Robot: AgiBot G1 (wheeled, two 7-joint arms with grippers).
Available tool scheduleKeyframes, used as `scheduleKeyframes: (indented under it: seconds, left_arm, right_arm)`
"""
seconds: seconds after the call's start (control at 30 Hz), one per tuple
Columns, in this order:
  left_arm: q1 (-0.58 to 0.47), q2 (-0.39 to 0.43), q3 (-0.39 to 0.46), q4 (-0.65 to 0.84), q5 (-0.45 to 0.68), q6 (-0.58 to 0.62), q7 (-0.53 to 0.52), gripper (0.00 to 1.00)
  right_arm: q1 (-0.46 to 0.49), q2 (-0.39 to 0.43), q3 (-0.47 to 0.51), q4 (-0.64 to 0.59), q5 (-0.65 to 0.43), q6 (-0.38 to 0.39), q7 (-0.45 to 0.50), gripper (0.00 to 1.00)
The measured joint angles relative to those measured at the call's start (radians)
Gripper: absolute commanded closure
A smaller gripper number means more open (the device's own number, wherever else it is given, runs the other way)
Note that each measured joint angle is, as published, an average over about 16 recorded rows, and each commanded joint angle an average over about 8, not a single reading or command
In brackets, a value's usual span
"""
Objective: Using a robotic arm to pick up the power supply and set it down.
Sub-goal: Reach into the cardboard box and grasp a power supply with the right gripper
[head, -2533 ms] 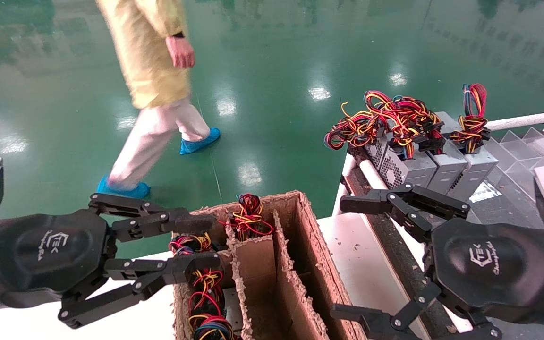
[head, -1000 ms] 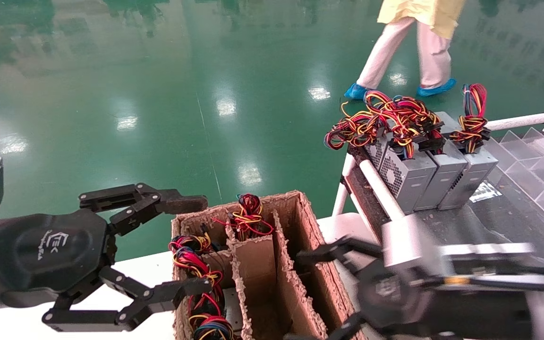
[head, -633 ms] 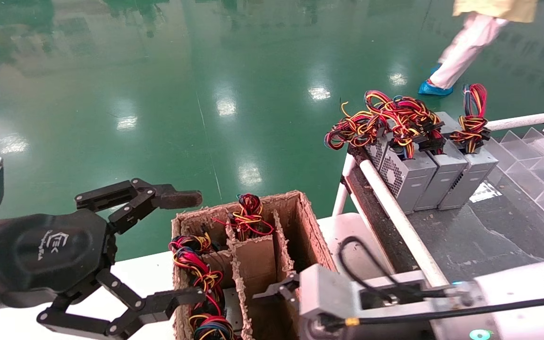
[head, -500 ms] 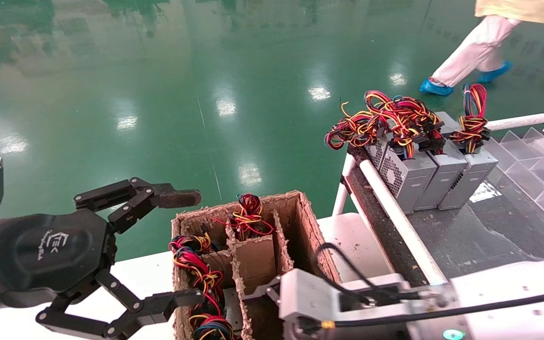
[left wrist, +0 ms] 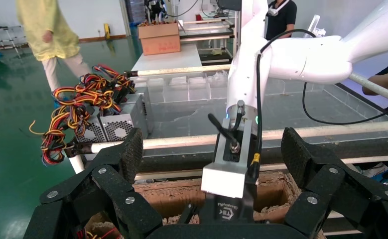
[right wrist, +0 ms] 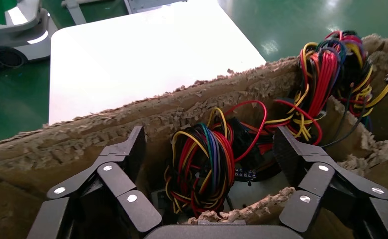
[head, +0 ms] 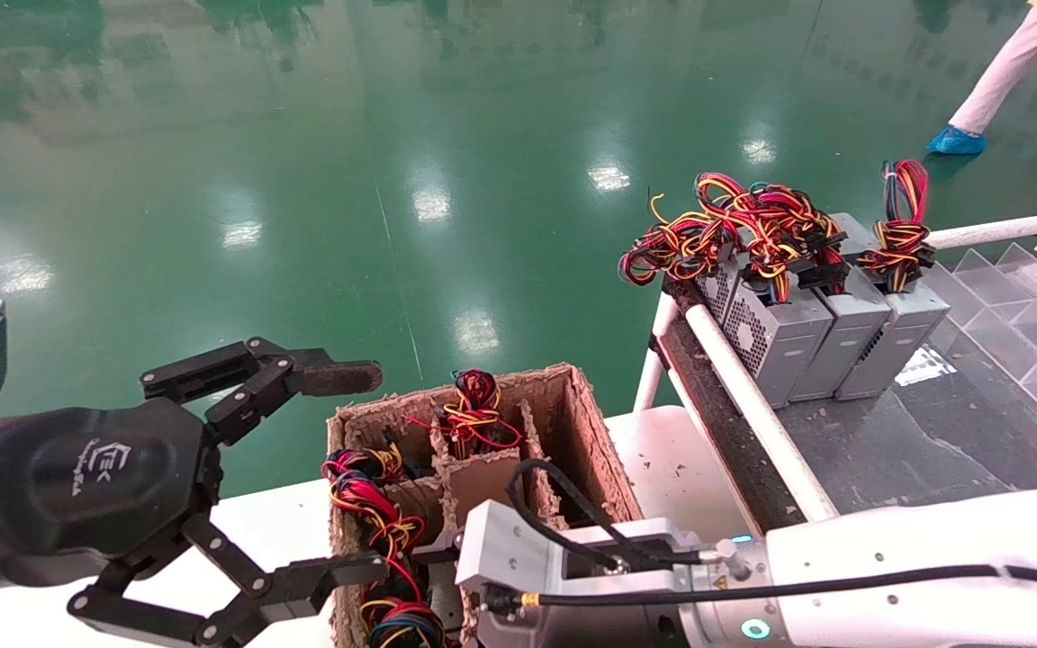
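Observation:
The power supply should come out hanging at a tilt under the wire bundle (head: 404, 625) when I lift the bundle, because matching wires on the rack (head: 780, 285) run into grey bodies.
A power supply stands in the left compartment of the divided cardboard box (head: 590, 432), its red, yellow and blue wires (right wrist: 201, 164) bunched on top and a strip of grey body (right wrist: 248, 194) beside them. My right gripper (right wrist: 209, 154) is open, one finger on each side of that bunch, not touching it. In the head view the white right arm (head: 888, 558) crosses the bottom and its wrist block (head: 509, 558) hides the gripper. My left gripper (head: 370, 472) hangs open at the box's left edge, holding nothing.
Three grey power supplies (head: 780, 333) with wire bundles stand in a row on the dark rack (head: 888, 441) behind a white rail (head: 752, 405). Another wire bundle (head: 475, 409) sits in a far compartment. The box rests on a white table (head: 284, 531). A person's legs (head: 1005, 72) are far right.
My right arm swung from the rack side to the box and lowered its gripper into the left compartment. The left gripper opened wider. The person walked from left to right.

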Motion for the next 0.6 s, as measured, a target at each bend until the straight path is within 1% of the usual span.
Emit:
scheduleKeyframes:
  seconds: [0.6]
  left_arm:
    - [0.000,0.000,0.000,0.000,0.000,0.000,0.000,0.00]
  right_arm:
    - [-0.023,-0.050,-0.034,-0.001,-0.105,0.086,0.011,1.00]
